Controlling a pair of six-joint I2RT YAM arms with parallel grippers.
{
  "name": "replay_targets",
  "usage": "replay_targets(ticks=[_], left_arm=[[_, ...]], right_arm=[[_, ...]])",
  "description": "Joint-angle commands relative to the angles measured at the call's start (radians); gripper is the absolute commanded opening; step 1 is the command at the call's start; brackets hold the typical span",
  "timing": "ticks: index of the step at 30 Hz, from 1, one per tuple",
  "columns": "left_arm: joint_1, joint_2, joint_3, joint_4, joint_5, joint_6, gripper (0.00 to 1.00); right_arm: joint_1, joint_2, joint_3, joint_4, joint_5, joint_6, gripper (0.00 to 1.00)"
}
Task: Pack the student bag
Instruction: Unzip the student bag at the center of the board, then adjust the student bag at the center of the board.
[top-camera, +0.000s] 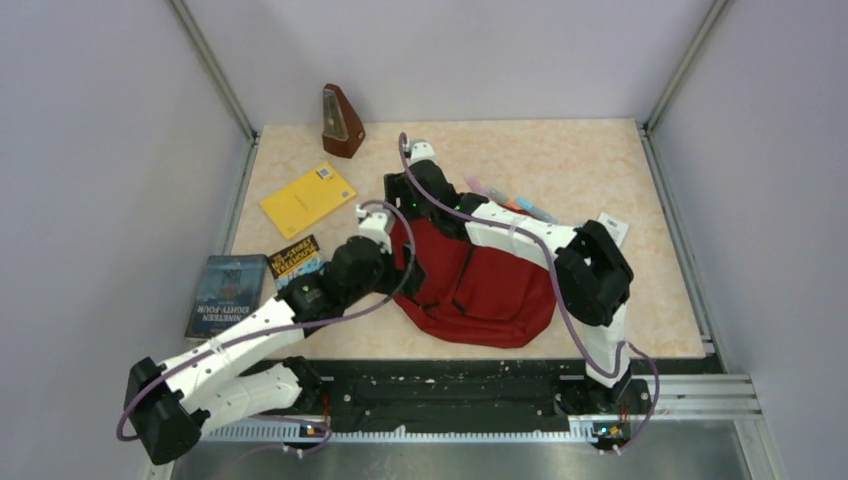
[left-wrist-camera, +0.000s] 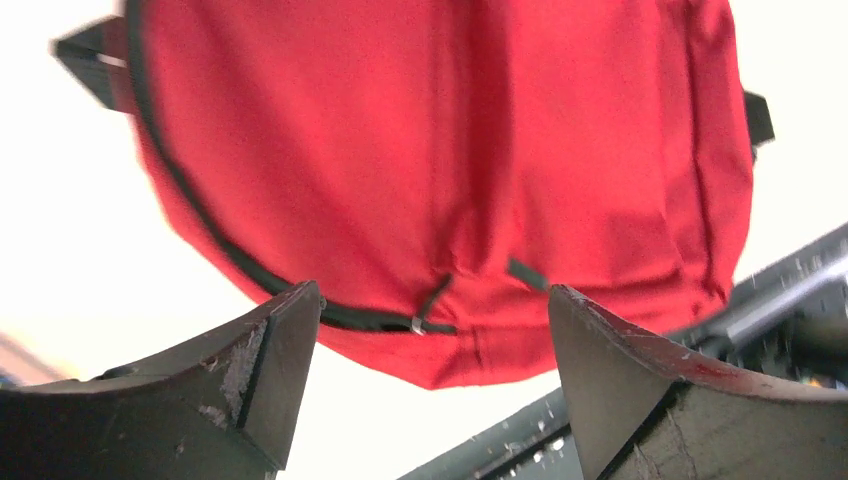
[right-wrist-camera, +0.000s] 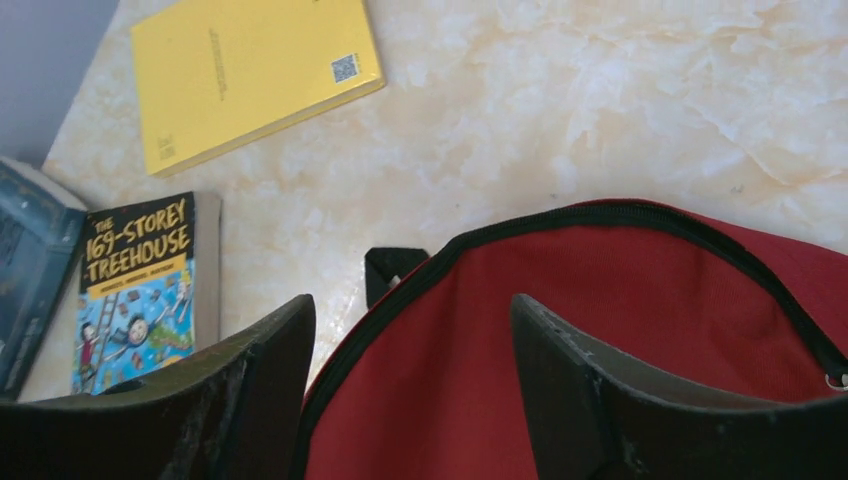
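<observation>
The bag's flap (top-camera: 437, 246) lies over the bag's opening, so the robot's left gripper should move left and hold the bag's rim (right-wrist-camera: 402, 296) by the strap tab while the right gripper opens the flap.
The student bag (top-camera: 485, 285) is a dark red backpack with black zipper trim, lying flat mid-table. My left gripper (top-camera: 408, 268) is at the bag's left edge, open and empty. In the left wrist view the bag (left-wrist-camera: 450, 150) fills the frame, and a zipper pull (left-wrist-camera: 418, 322) lies between the spread fingers (left-wrist-camera: 270, 370). My right gripper (top-camera: 398, 200) is over the bag's far left corner, open and empty. In the right wrist view its fingers (right-wrist-camera: 580, 390) straddle the bag's black zipper edge (right-wrist-camera: 400, 290), with a black strap tab (right-wrist-camera: 385, 268) just beyond.
A yellow book (top-camera: 307, 198), a Treehouse book (top-camera: 296, 258) and a dark Nineteen Eighty-Four book (top-camera: 226, 294) lie left of the bag. A metronome (top-camera: 341, 122) stands at the back left. Coloured pens (top-camera: 505, 198) and a white card (top-camera: 613, 226) lie behind the right arm.
</observation>
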Motion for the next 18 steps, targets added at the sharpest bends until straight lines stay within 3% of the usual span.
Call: replay_targets(ticks=[1,8,13,18], left_arm=[[0.173,0.003,0.093,-0.098,0.064,0.055,0.89],[0.38,0.107,0.244,-0.228,0.156,0.17,0.89],[0.463,0.136,0.195,-0.145,0.23,0.129,0.88],[0.498,0.116,0.129,-0.075,0.248,0.076,0.88]], right_arm=[[-0.001,-0.092,-0.047,0.0,-0.064,-0.015,0.72],[0.012,-0.083,-0.08,0.027,-0.208,0.042,0.73],[0.025,-0.054,-0.088,0.063,-0.289,0.092,0.73],[0.04,-0.013,-0.072,0.02,-0.268,0.115,0.73]])
